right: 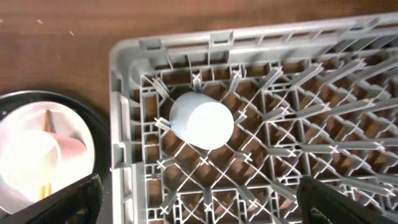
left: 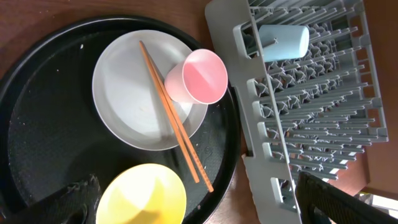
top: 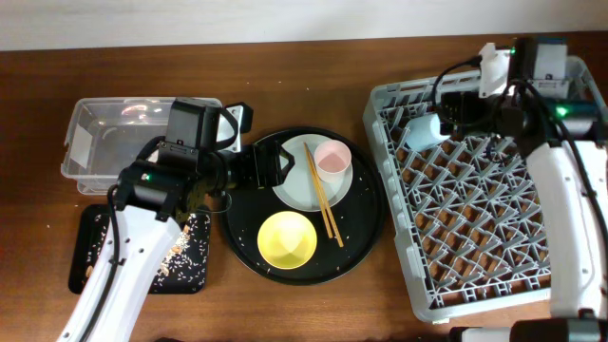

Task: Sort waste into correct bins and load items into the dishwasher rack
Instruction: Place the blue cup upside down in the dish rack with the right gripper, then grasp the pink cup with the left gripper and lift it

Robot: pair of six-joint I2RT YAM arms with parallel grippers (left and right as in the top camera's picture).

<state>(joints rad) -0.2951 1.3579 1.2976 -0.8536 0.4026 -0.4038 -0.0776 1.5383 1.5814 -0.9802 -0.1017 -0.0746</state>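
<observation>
The pink cup (top: 332, 160) is on the plate near my left gripper, so this gripper should pick it up and pass it to my right gripper at the rack (top: 451, 195).
The light-blue cup (right: 202, 121) stands upside down in the far-left corner of the grey dishwasher rack (top: 494, 190); it also shows in the overhead view (top: 423, 128). My right gripper (right: 202, 208) is open and empty just above it. The pink cup (left: 198, 76) and the chopsticks (left: 171, 112) rest on the pale plate (left: 127, 93). The yellow bowl (left: 142, 196) sits beside the plate. My left gripper (left: 199, 208) is open and empty above them. Food scraps with rice crumbs (top: 185, 252) lie in the shallow black rectangular tray (top: 95, 247). The napkin and wrapper are not clearly visible.
Plate, pink cup and bowl sit on a large round black tray (top: 366, 218) with a few crumbs. The clear tub (top: 95, 142) stands at the back left, partly hidden by my left arm. The rack's wall (left: 249, 124) is close to the round tray's edge.
</observation>
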